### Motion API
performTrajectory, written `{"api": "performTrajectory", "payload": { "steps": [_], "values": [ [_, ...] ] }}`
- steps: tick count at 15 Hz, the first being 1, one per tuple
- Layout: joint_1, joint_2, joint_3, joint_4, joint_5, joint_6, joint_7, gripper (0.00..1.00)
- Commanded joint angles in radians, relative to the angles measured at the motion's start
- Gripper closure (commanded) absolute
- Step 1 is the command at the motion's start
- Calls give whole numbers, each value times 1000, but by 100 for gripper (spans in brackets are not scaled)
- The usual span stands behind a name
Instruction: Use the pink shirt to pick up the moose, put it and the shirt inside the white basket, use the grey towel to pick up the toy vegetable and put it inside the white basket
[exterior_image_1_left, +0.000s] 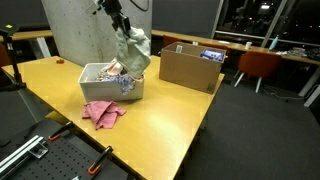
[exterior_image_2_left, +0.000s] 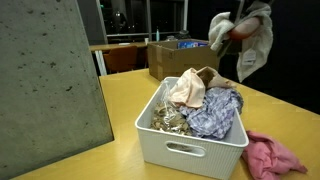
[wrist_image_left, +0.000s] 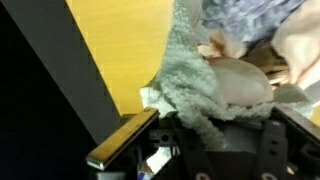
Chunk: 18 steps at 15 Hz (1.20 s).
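Note:
The grey towel (exterior_image_2_left: 255, 52) in my gripper is hanging out past the side of the white basket, so I need to swing back over the basket's middle (exterior_image_2_left: 196, 106) before I lower the towel.
My gripper (exterior_image_1_left: 124, 28) (exterior_image_2_left: 224, 30) hangs above the far end of the white basket (exterior_image_1_left: 101, 92) (exterior_image_2_left: 190, 152), shut on the grey towel (exterior_image_1_left: 136, 50) (exterior_image_2_left: 256, 40), which droops from it in a bunch. In the wrist view the towel (wrist_image_left: 190, 85) fills the space ahead of the gripper (wrist_image_left: 215, 125). The pale pink shirt (exterior_image_2_left: 188, 90) (wrist_image_left: 242, 80) lies in the basket, and a clear plastic bag of brown things (exterior_image_2_left: 168, 120) lies beside it. A pinkish round thing, apparently the toy vegetable, shows in the towel's folds.
A blue patterned cloth (exterior_image_2_left: 216, 110) also lies in the basket. A rose-pink cloth (exterior_image_1_left: 102, 112) (exterior_image_2_left: 272, 158) lies on the yellow table (exterior_image_1_left: 170, 115) next to the basket. A brown cardboard box (exterior_image_1_left: 190, 68) stands further back. A grey concrete pillar (exterior_image_2_left: 50, 80) stands nearby.

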Motion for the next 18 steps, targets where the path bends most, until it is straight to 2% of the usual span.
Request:
{"api": "performTrajectory", "payload": {
  "steps": [1, 2, 4, 6, 7, 8, 13, 18],
  "values": [
    [69, 51, 100, 70, 56, -33, -65, 100],
    [96, 64, 127, 84, 72, -37, -75, 100],
    [95, 77, 159, 101, 153, -10, -161, 100],
    [48, 96, 167, 111, 267, 35, -303, 100],
    [0, 110, 193, 113, 309, 45, -361, 100],
    [-5, 130, 151, 135, 359, 33, -425, 100],
    [-138, 299, 102, 310, 476, -84, -609, 100],
    [-149, 468, 80, 511, 459, -191, -619, 100]
  ]
}}
